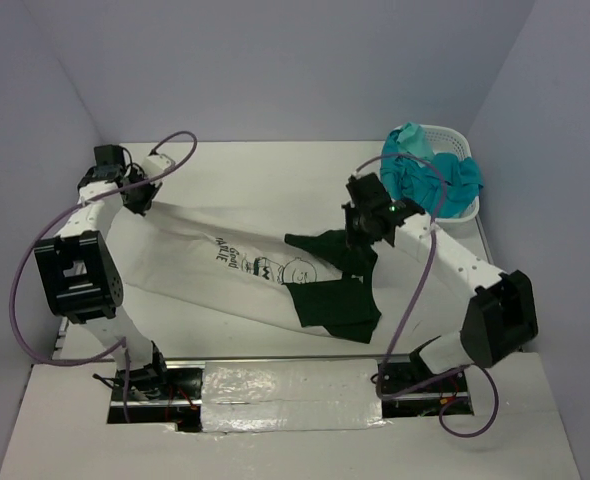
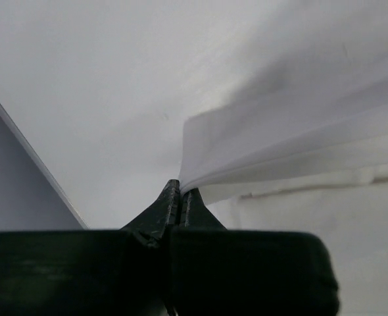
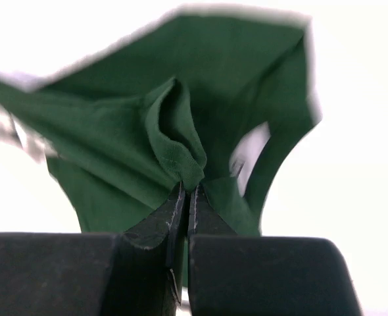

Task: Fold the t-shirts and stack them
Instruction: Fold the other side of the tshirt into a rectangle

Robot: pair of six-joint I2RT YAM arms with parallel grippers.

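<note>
The white t-shirt's green sleeve is still crumpled, so my left gripper should next release the shirt's white end and grab the green sleeve's edge (image 1: 296, 292) to stretch it.
A white t-shirt (image 1: 185, 255) with dark print lies stretched slantwise across the table, from the far left toward the middle. My left gripper (image 1: 138, 197) is shut on its far-left edge. In the left wrist view the white cloth (image 2: 292, 131) fans out from the pinched fingertips (image 2: 181, 191). The white t-shirt's dark green sleeves lie crumpled over its right end. The right gripper (image 1: 358, 240) is shut on a raised fold of a green sleeve. The green cloth (image 3: 115, 145) bunches at the closed tips (image 3: 188, 191) in the right wrist view. Teal t-shirts (image 1: 430, 175) are heaped in the basket.
A white lattice laundry basket (image 1: 453, 133) stands at the far right corner against the wall. Pale walls close the table at the back and on both sides. A shiny taped strip (image 1: 295, 395) runs along the near edge between the arm bases.
</note>
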